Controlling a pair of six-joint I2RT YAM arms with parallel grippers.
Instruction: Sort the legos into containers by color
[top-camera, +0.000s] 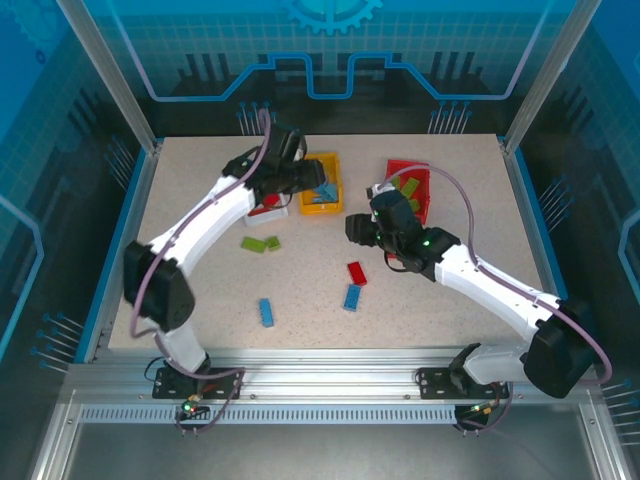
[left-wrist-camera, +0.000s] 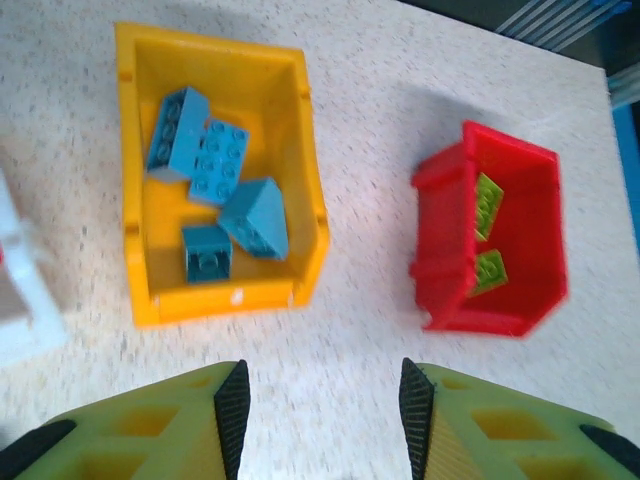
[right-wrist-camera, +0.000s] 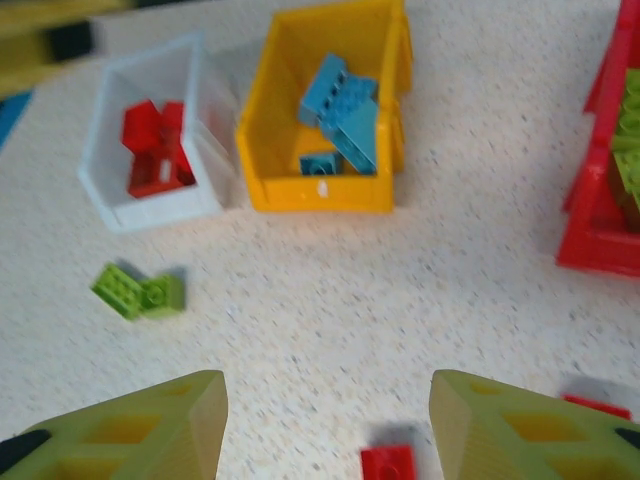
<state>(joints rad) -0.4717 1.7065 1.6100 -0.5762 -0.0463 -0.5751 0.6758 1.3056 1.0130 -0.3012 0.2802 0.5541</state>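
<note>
The robot's left arm (top-camera: 222, 203) reaches beyond the lime bricks, so it should pull back before the right gripper picks up the smaller lime brick (top-camera: 273, 243) for the red bin.
The yellow-orange bin (left-wrist-camera: 220, 300) holds several blue bricks (left-wrist-camera: 215, 165); I also see this bin (top-camera: 322, 207) from above. My left gripper (left-wrist-camera: 320, 385) hovers open and empty over bare table just in front of it, and appears beside the bin (top-camera: 308, 180). The red bin (left-wrist-camera: 445, 250) holds several lime bricks (left-wrist-camera: 488, 205). The white bin (right-wrist-camera: 150, 195) holds red bricks (right-wrist-camera: 155, 150). My right gripper (right-wrist-camera: 328, 400) is open and empty, with a loose red brick (right-wrist-camera: 390, 465) on the table between its fingers. From above, this gripper (top-camera: 358, 230) sits mid-table, left of the red bin (top-camera: 410, 170).
Loose on the table lie two lime bricks (top-camera: 260, 243), two red bricks (top-camera: 356, 273) and two blue bricks (top-camera: 352, 297) (top-camera: 265, 311). The lime pair (right-wrist-camera: 138, 292) lies near the white bin. The left arm covers part of the white bin (top-camera: 265, 211).
</note>
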